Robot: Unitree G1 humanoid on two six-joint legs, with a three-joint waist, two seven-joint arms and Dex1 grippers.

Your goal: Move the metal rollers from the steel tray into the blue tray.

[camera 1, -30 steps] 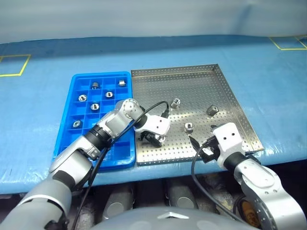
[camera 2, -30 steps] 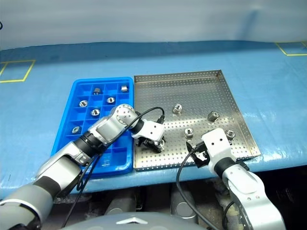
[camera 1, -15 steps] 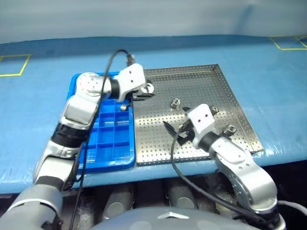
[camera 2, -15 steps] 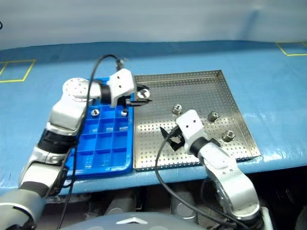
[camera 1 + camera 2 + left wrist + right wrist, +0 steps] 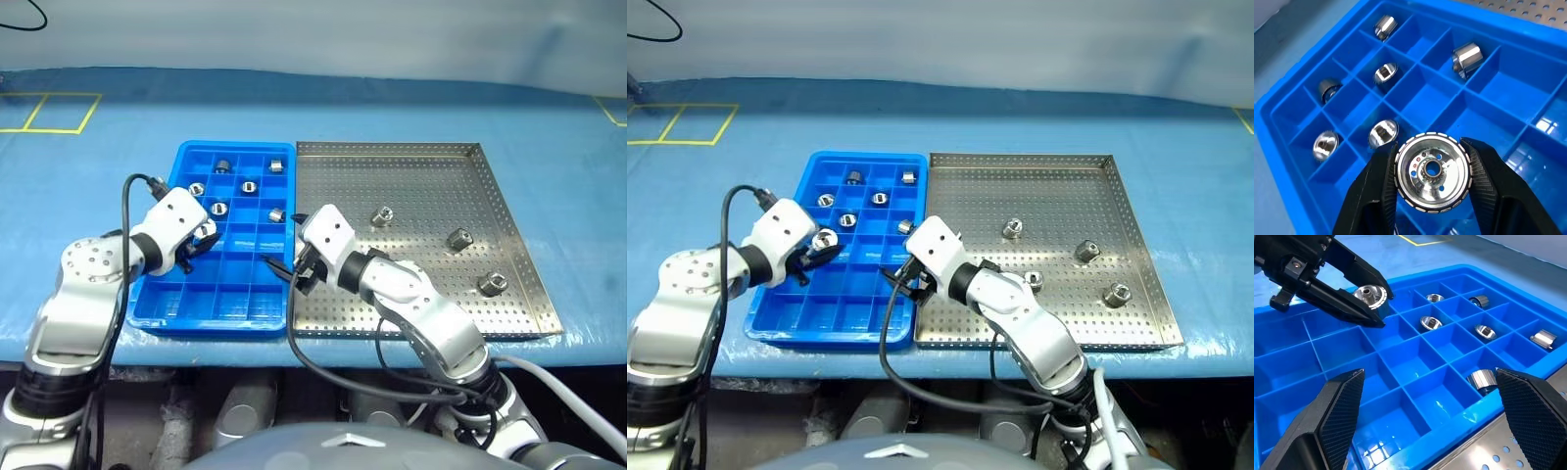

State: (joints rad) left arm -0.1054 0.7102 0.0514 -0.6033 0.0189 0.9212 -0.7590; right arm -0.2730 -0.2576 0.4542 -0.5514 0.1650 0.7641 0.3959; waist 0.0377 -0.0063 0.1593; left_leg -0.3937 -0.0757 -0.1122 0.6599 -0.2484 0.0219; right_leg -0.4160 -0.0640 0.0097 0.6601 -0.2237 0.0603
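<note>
The metal roller [image 5: 825, 239] hangs face-up over the blue tray, so my left gripper keeps lowering toward the blue tray's empty section [image 5: 207, 266] until the roller's inside, then releases it.
My left gripper [image 5: 201, 235] is shut on one metal roller [image 5: 1432, 171], a shiny disc with a dark centre hole. It holds the roller just above the left side of the blue tray [image 5: 211, 328]. Several rollers [image 5: 249, 185] lie in the tray's far compartments. The steel tray [image 5: 411, 176] stands to the right of the blue one, with several rollers [image 5: 1085, 251] scattered on its perforated floor. My right gripper [image 5: 284, 269] is open and empty. It hangs over the blue tray's right edge near the front, pointing left toward the left gripper.
Both trays sit side by side on a pale blue table covering [image 5: 98, 176]. Yellow tape squares [image 5: 61, 113] mark its far left and far right. The table's front edge [image 5: 392, 348] runs just below the trays. Black cables [image 5: 125, 211] loop from both wrists.
My left gripper lifted a roller from the steel tray's near left part and carried it left over the blue tray. My right gripper swung left across the steel tray. The camera view also shifted.
</note>
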